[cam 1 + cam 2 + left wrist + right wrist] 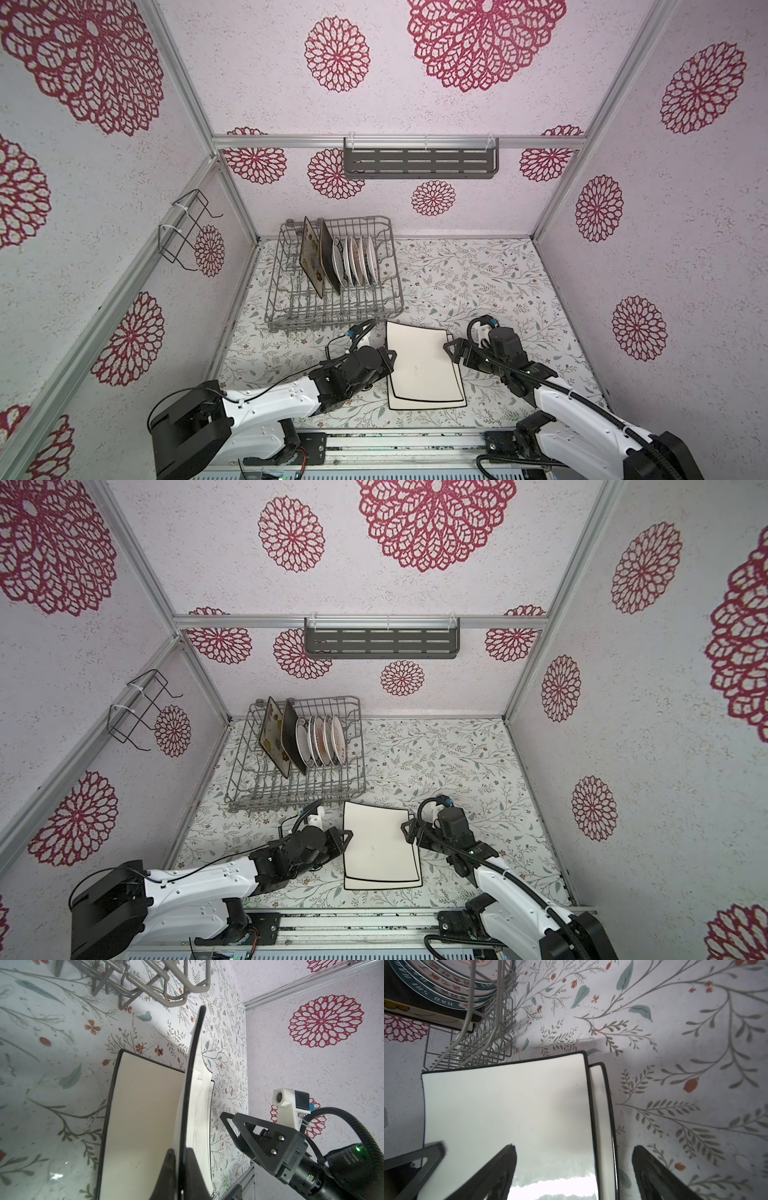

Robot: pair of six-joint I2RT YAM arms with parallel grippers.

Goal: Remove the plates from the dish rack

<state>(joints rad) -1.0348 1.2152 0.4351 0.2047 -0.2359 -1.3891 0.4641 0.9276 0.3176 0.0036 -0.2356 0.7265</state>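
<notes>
Next, I lower the upper plate's raised rim (388, 339) with my left gripper, open the gripper and guide that rim straight with the stack, because the upper plate sits crooked over the lower plate (428, 404).
Two white black-rimmed plates lie stacked near the table's front. My left gripper (392, 355) (179, 1150) is shut on the left rim of the upper plate (419, 361) (199, 1105) (508, 1101), holding that edge a little off the lower plate (458, 384) (145, 1115) (600, 1105). My right gripper (451, 353) (574, 1147) stands open, with both plates' right rims between its fingers. Behind, the dish rack (332, 322) (291, 796) holds an upright cream floral plate (311, 253), a dark brown plate (330, 257) and several small round plates (357, 262) (452, 980).
A grey slotted shelf (419, 162) hangs on the back wall and a black wire holder (187, 228) on the left wall. An aluminium rail (415, 440) runs along the table's front edge. The rack's near corner (158, 991) stands close behind the left gripper.
</notes>
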